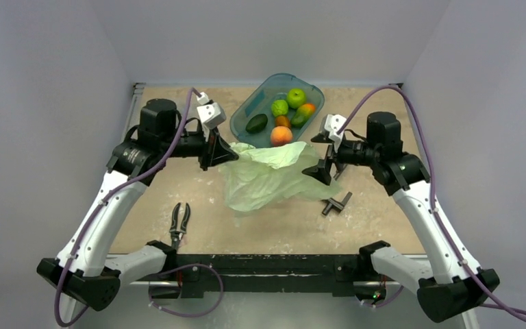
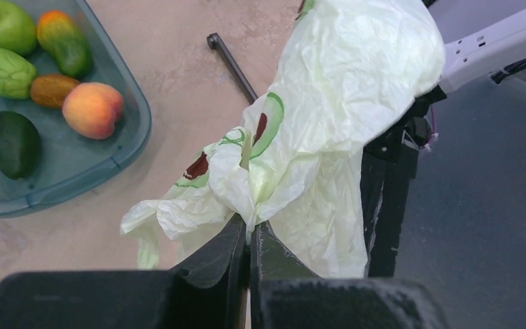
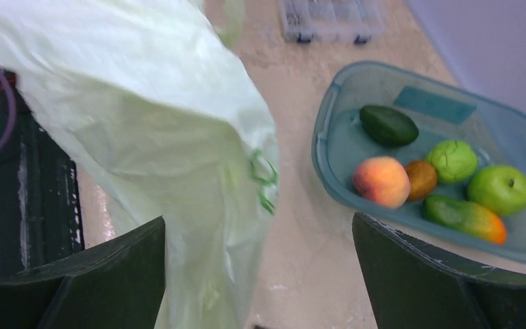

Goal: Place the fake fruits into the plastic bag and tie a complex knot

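The plastic bag's loose side [image 1: 305,177] is hanging in limp folds. The plastic bag will bunch up at my right gripper and spread out toward my left gripper when I pull.
The pale green plastic bag [image 1: 267,175] hangs crumpled mid-table, lifted at its left corner. My left gripper [image 1: 222,152] is shut on a pinch of the bag's edge [image 2: 250,223]. My right gripper [image 1: 322,170] is open beside the bag's right side; in the right wrist view [image 3: 259,233] the bag [image 3: 144,123] hangs across the left part of the gap. The fruits lie in the teal tub [image 1: 315,96]: green apple [image 1: 296,97], lime [image 1: 279,107], avocado [image 1: 256,123], peach [image 1: 281,136], mango [image 1: 303,113] and a small brown fruit [image 1: 283,121].
Pliers [image 1: 179,221] lie near the front left. A black T-shaped tool [image 1: 335,203] lies right of the bag. A clear plastic box [image 3: 329,20] sits at the table's far side in the right wrist view. Walls close in the table on three sides.
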Controlling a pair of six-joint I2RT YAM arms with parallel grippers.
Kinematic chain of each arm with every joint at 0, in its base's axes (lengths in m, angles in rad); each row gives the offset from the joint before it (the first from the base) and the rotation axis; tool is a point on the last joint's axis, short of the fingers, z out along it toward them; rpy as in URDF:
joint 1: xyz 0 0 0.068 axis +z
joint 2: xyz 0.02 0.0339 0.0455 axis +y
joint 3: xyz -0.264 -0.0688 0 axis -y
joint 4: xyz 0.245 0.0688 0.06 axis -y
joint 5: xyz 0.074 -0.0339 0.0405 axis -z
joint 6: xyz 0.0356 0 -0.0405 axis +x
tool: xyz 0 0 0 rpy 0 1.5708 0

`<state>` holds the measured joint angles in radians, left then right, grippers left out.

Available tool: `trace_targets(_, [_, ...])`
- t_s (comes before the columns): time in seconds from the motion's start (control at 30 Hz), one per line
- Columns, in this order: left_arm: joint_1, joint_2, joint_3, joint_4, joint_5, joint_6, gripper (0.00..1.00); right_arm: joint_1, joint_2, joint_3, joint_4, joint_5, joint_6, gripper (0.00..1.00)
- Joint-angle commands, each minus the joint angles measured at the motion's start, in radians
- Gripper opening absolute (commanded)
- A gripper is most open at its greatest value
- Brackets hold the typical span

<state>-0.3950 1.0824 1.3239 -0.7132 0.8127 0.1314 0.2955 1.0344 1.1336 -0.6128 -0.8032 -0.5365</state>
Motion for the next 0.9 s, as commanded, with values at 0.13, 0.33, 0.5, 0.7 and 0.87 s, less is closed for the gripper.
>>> trace_targets(0.13, [-0.001,0.108,0.083,0.064,0.091,-0.177,0.00,0.209,-0.057,0.083,0.115,0.109,0.015,0.99])
trace_targets(0.33, [0.008,0.116,0.099,0.009,0.054,-0.141,0.00,0.218,-0.067,0.139,-0.030,0.233,-0.113,0.99])
trace_targets(0.5, [-0.004,0.107,0.083,-0.006,0.028,-0.136,0.00,0.221,-0.070,0.195,-0.016,0.111,-0.028,0.99])
trace_targets(0.7, [-0.014,0.144,0.107,0.004,0.010,-0.109,0.00,0.348,0.069,0.273,0.035,0.156,0.019,0.99])
trace_targets(0.87, [-0.065,0.171,0.139,0.022,0.073,-0.123,0.00,0.454,0.117,0.204,0.180,0.336,0.008,0.99])
